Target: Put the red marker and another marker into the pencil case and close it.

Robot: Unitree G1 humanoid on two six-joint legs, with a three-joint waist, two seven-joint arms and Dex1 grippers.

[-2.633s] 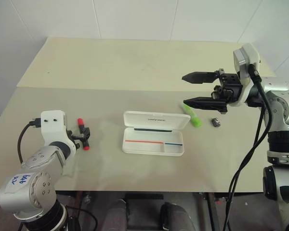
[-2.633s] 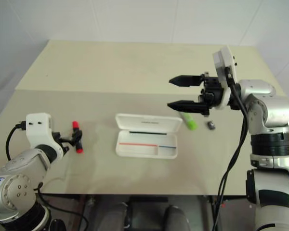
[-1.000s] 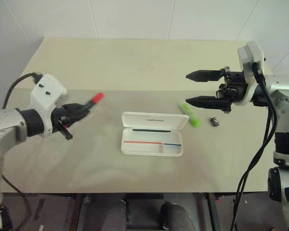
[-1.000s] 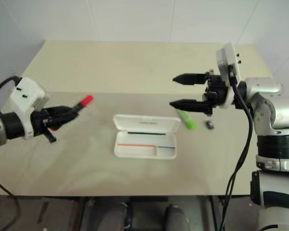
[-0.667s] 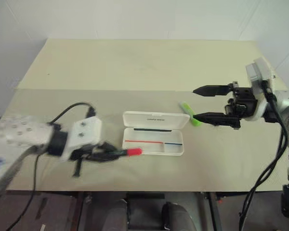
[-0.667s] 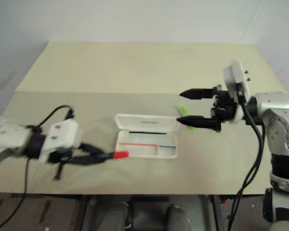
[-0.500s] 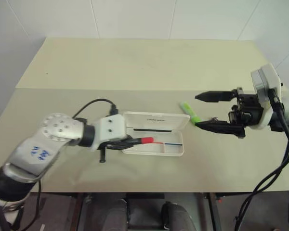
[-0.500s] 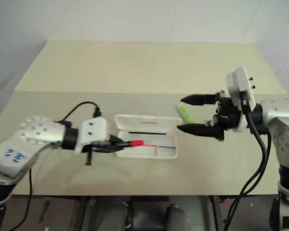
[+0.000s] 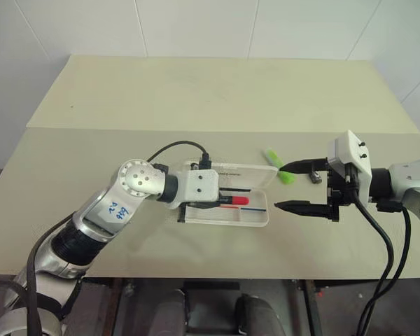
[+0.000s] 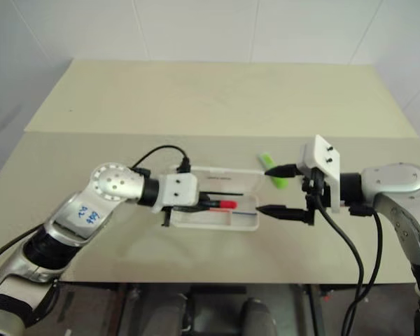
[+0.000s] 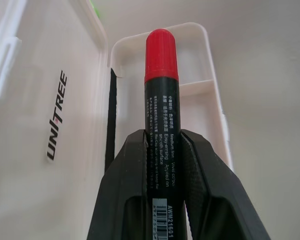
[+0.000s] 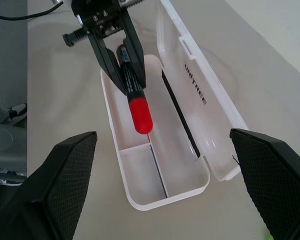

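The red marker will lie flat inside the pencil case's long back slot when I lower it, because no cross wall interrupts the slot.
The white pencil case (image 9: 260, 219) lies open mid-table, its lid (image 9: 231, 171) standing up, tilted back. My left gripper (image 9: 221, 201) is shut on the red marker (image 9: 235, 201) by its black middle. It holds the marker lengthwise over the tray's long compartment (image 12: 155, 125), red tip toward the small end compartment. Whether the tip touches the tray I cannot tell. The lime-green marker (image 9: 271, 153) lies on the table past the case's right end. My right gripper (image 9: 278, 187) stands open just right of the case, its far finger over the green marker, nothing between its fingers.
A small dark grey block (image 9: 316, 178) sits on the table behind the right gripper, close to the green marker. The lid carries dark lettering (image 11: 56, 116). Bare beige table (image 9: 196, 98) stretches behind the case and to its left.
My left gripper has carried the red marker rightward from beside the case to over its tray. My right gripper has sunk and come in closer to the case's right end, still open.
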